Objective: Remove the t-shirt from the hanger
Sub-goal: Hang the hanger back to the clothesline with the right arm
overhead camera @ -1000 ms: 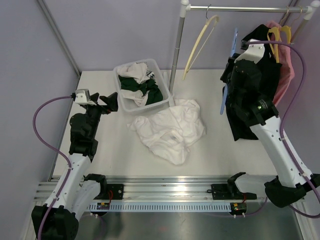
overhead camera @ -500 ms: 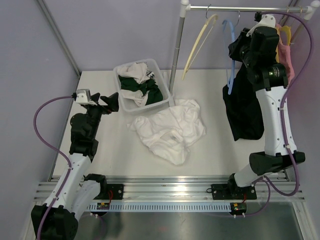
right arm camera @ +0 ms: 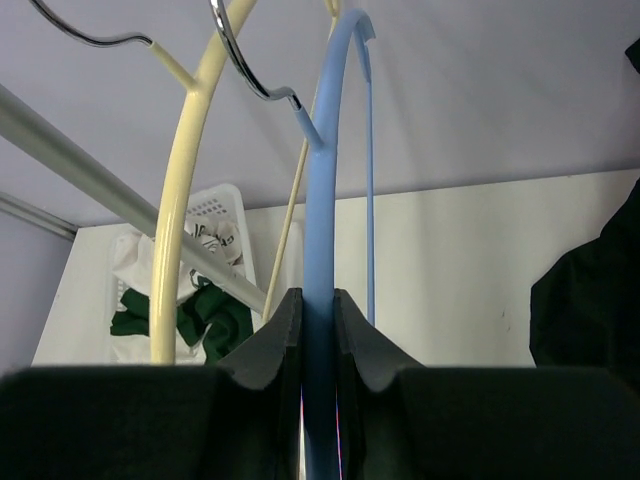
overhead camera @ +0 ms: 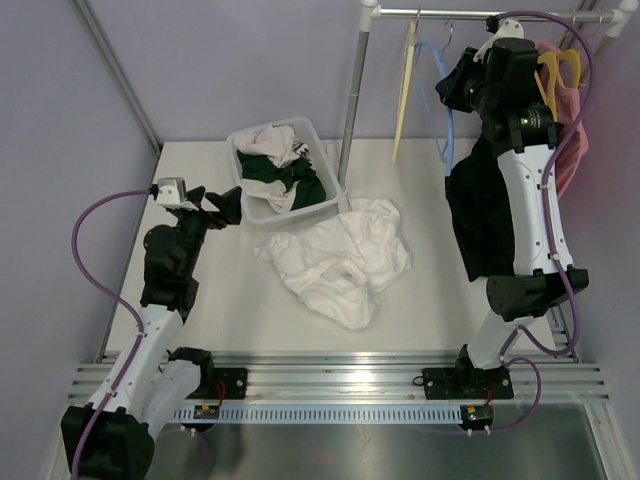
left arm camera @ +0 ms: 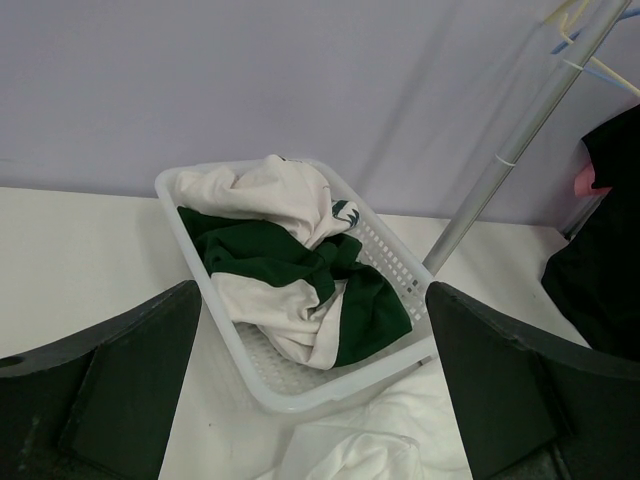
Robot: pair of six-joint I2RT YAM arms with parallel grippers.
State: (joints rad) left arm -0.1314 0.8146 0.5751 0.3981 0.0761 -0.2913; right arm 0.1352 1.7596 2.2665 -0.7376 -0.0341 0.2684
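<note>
My right gripper needs to raise the blue hanger's hook (overhead camera: 447, 36), which sits below the clothes rail, over the rail (overhead camera: 432, 15) and let it down there before opening.
My right gripper (overhead camera: 458, 92) is raised to the clothes rail (overhead camera: 470, 15) and shut on a bare blue hanger (overhead camera: 447, 120). In the right wrist view the hanger's blue arm (right arm camera: 325, 180) runs straight up between the closed jaws of the gripper (right arm camera: 318, 310), its metal hook (right arm camera: 250, 75) above. A black t-shirt (overhead camera: 488, 225) hangs at the right behind that arm; what holds it is hidden. A white t-shirt (overhead camera: 340, 258) lies crumpled on the table. My left gripper (overhead camera: 224, 205) hovers open and empty at the left, facing the basket (left arm camera: 175, 215).
A white basket (overhead camera: 250, 205) holds green and white clothes. An empty cream hanger (overhead camera: 404, 90) hangs left of the blue one. A pink garment (overhead camera: 572, 150) on a yellow hanger hangs at the far right. The rack's upright pole (overhead camera: 352, 110) stands just right of the basket.
My right arm has moved the blue hanger leftward to the rail, clear of the black t-shirt. The cream hanger has swung to hang straighter. The left arm has barely moved.
</note>
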